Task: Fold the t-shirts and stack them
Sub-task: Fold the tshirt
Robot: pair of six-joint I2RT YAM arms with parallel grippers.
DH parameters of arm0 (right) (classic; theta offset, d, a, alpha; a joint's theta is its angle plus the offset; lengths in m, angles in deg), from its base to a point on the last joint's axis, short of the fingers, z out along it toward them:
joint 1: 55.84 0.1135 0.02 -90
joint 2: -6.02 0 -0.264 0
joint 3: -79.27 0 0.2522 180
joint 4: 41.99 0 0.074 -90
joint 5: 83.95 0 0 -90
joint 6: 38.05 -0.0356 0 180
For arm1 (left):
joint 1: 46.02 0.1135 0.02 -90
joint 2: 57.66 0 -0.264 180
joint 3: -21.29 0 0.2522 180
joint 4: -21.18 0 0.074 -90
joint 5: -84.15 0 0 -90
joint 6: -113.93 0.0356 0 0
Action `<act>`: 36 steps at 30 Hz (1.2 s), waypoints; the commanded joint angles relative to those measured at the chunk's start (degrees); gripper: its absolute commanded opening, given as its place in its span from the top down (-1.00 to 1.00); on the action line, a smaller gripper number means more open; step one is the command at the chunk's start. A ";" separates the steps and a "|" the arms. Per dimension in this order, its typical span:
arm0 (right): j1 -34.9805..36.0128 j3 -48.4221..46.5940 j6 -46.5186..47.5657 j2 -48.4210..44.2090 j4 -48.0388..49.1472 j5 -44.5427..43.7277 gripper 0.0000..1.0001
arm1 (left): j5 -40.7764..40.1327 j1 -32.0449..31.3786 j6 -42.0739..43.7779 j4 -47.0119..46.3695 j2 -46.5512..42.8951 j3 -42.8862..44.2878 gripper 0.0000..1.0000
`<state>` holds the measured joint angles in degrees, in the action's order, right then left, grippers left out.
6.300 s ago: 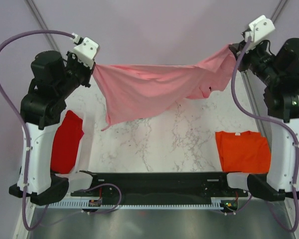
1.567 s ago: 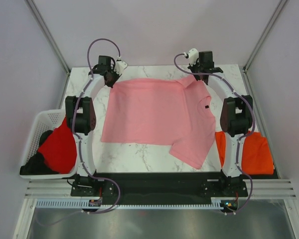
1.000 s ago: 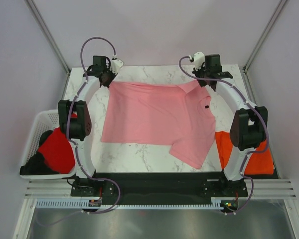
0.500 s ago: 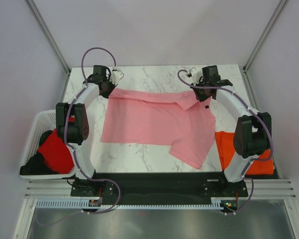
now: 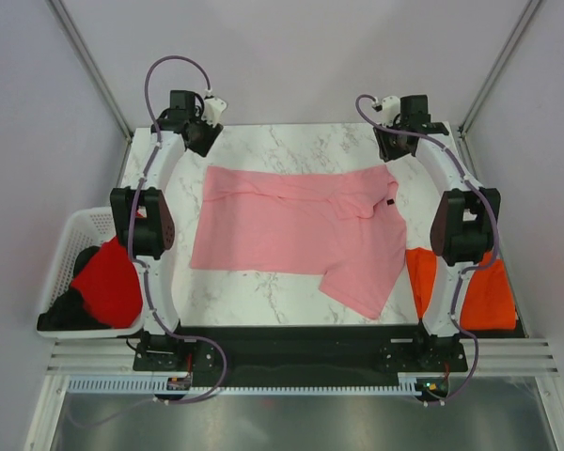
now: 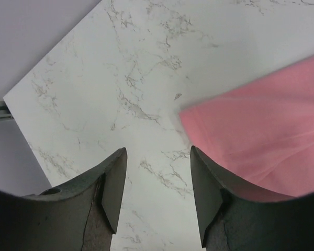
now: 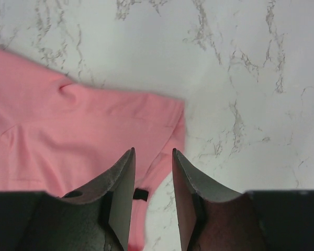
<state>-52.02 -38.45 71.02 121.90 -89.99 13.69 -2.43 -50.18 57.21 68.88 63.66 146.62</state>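
The light pink t-shirt (image 5: 268, 235) is lying on marble with its far side folded over its body. I expect its near sleeve (image 5: 367, 289) to slide along with its body when I pull its far corners.
The light pink t-shirt (image 5: 296, 225) lies spread on the marble table (image 5: 291, 141). Its far edge is rumpled and one sleeve points toward the near right. My left gripper (image 5: 203, 137) hovers past the shirt's far left corner. In the left wrist view it (image 6: 157, 193) is open over bare marble, with the pink shirt (image 6: 261, 136) just to its right. My right gripper (image 5: 396, 143) hangs beyond the far right corner. In the right wrist view it (image 7: 153, 191) is open and empty above the pink shirt's edge (image 7: 68, 136). The red t-shirt (image 5: 108, 282) sits in the basket. The orange t-shirt (image 5: 493, 291) lies at the right, partly behind the right arm.
A white lattice basket (image 5: 80, 225) stands off the table's left side and also holds something dark. A small black tag (image 7: 141, 194) shows on the pink shirt between my right fingers. Frame posts rise at the far corners.
Both grippers went from shut on the pink shirt's far edge to open. The edge dropped onto the table, and both grippers drew back toward the far corners.
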 commanded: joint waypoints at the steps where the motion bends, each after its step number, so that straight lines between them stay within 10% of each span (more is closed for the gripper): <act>1: -1.26 -5.72 -1.40 5.49 -0.13 -0.52 0.16 | 2.02 1.79 -6.72 9.56 7.94 9.09 -0.18; 9: -3.64 -9.94 -2.28 12.26 -0.30 2.73 0.13 | 15.82 6.27 -13.50 17.74 13.42 15.44 -0.30; 36: -5.75 -17.15 -4.22 25.63 0.75 5.63 0.32 | 14.78 7.42 -18.86 13.71 22.03 21.67 -0.39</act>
<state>-57.51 -54.01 67.53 146.36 -89.55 18.89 12.82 -42.66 41.34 85.14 84.01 164.94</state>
